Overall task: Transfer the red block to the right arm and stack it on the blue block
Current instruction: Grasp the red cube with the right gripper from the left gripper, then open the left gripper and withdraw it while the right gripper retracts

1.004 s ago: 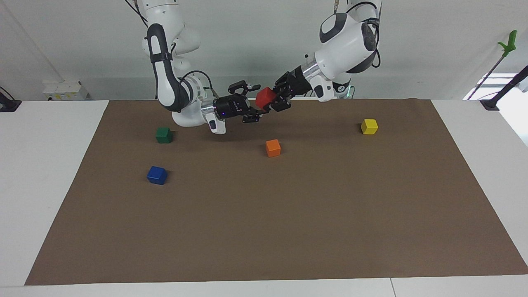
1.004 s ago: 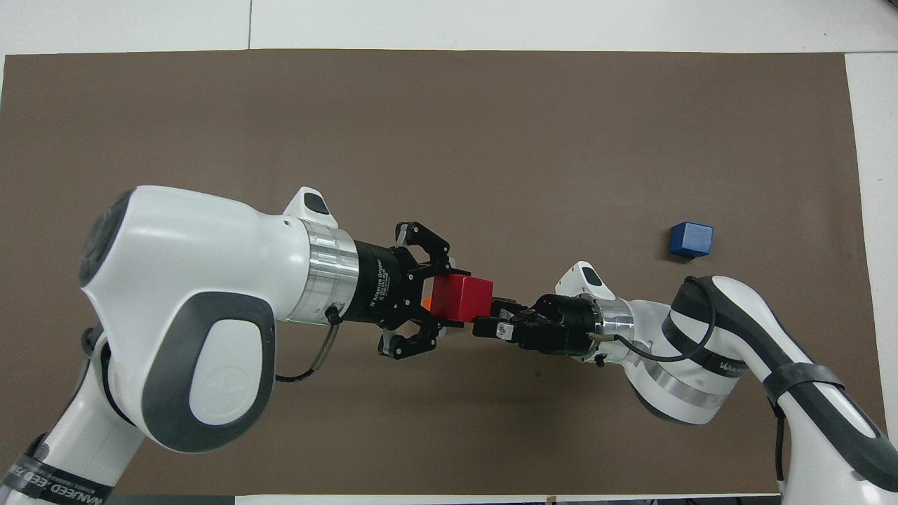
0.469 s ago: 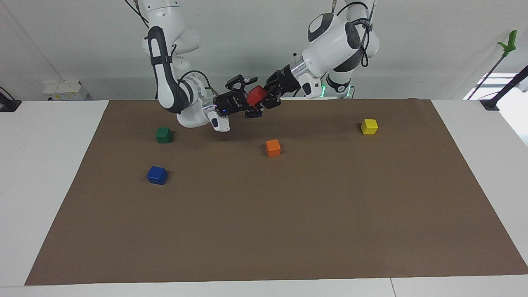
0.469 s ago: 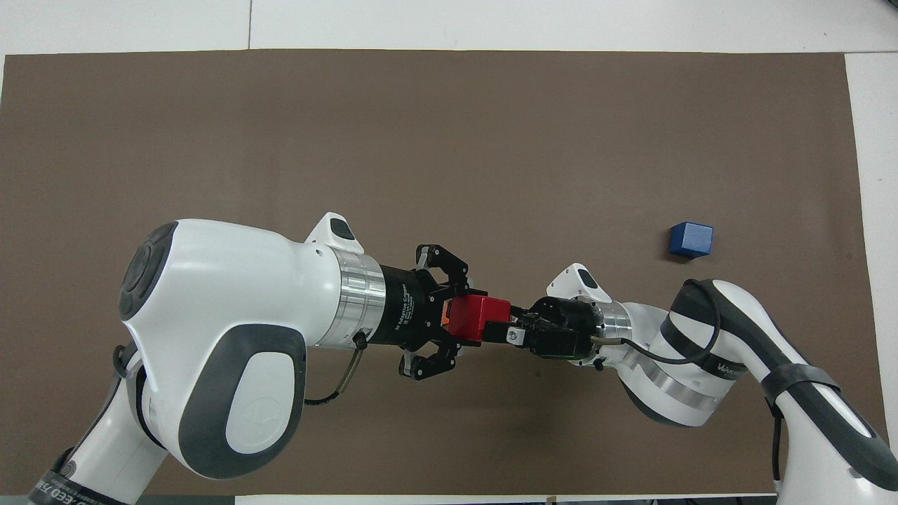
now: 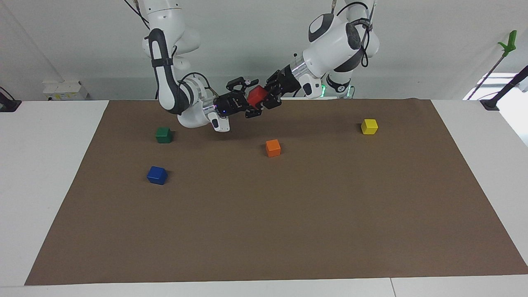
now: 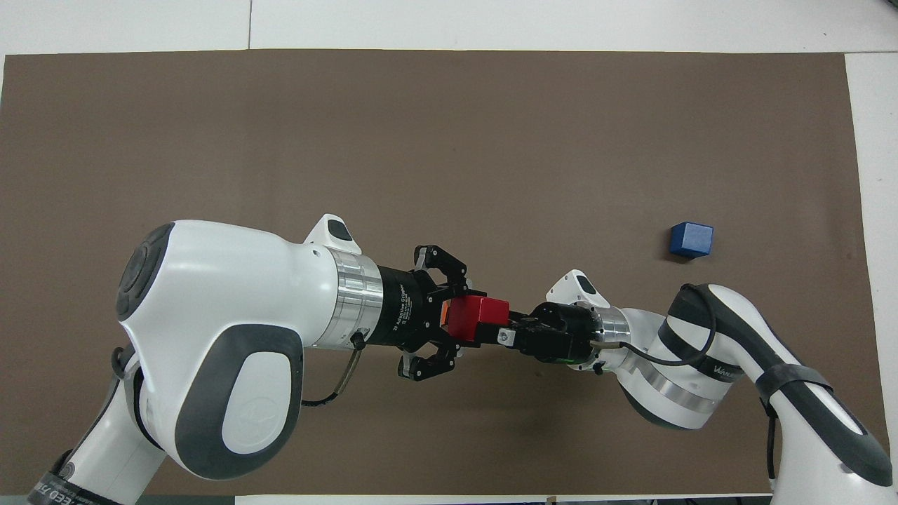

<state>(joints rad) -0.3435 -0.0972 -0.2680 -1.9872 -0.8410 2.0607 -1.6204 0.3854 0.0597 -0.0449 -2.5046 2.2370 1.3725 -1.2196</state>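
My left gripper is gripping the red block [image 6: 478,317] inside my right gripper's fingers, so it should let go and move away before the carry to the blue block [image 6: 692,240].
The red block [image 5: 256,95] [image 6: 478,319] hangs in the air over the part of the brown mat nearest the robots. My left gripper [image 5: 265,96] [image 6: 459,320] is shut on it. My right gripper [image 5: 252,99] [image 6: 501,331] faces the left one, and its open fingers stand above and below the red block. The blue block [image 5: 157,175] [image 6: 691,239] lies on the mat toward the right arm's end, apart from both grippers.
A green block [image 5: 163,135] lies nearer to the robots than the blue one. An orange block [image 5: 273,147] lies mid-mat below the grippers. A yellow block [image 5: 369,126] lies toward the left arm's end. The brown mat [image 5: 288,231] covers the table.
The left gripper has moved the red block a little toward the right gripper. The right gripper is still open, and the red block still sits between its fingers.
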